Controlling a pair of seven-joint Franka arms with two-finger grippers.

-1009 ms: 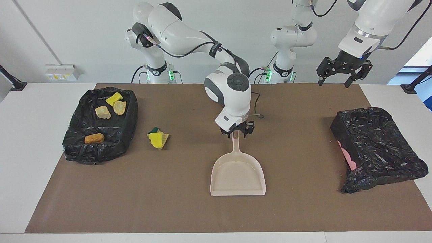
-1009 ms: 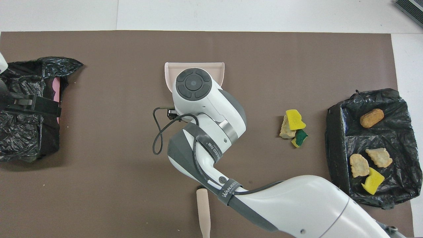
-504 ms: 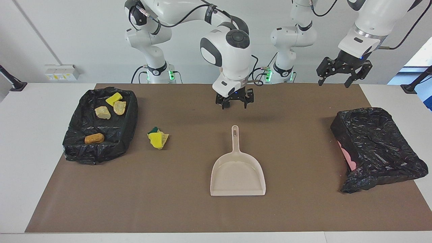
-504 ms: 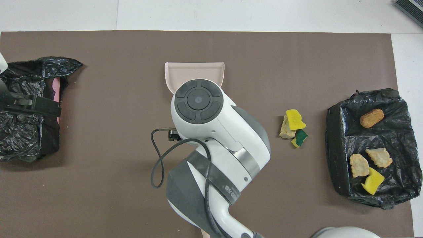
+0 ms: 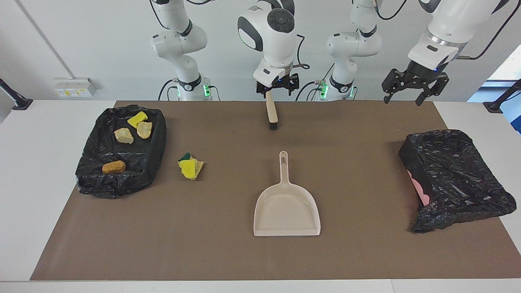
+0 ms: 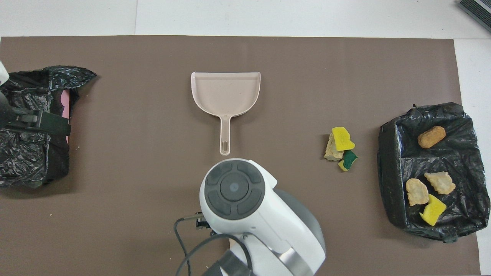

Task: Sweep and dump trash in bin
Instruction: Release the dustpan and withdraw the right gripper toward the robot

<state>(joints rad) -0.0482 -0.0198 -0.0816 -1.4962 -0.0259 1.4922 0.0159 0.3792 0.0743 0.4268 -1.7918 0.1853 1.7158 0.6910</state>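
The beige dustpan's smooth bottom leads to an open front edge (image 6: 226, 73), so I expect all the loose sponge chunks (image 6: 341, 148) to slide off when I tip the dustpan.
The beige dustpan (image 5: 287, 209) (image 6: 226, 94) lies flat mid-table with nothing in it, its handle toward the robots. A small heap of trash (image 5: 190, 167) (image 6: 340, 148), yellow, tan and green-backed sponge chunks, sits on the brown mat beside the black-lined bin (image 5: 122, 183) (image 6: 387, 168) at the right arm's end. Several more chunks lie in that bin. My right gripper (image 5: 277, 87) hangs open and holds nothing, over the handle end of the beige hand brush (image 5: 271, 112). My left gripper (image 5: 403, 97) waits open in the air at the left arm's end.
A second black-bagged container (image 5: 456, 175) (image 6: 34, 153), with a pink wall showing, stands at the left arm's end, partly under the left gripper in the overhead view. The right arm's wrist (image 6: 238, 191) covers the brush from overhead. A brown mat (image 5: 203, 244) covers the table.
My right gripper opened off the dustpan's handle, rose and drew back toward the robots until it hung over the brush. The dustpan stayed where it lay. The left arm has not moved.
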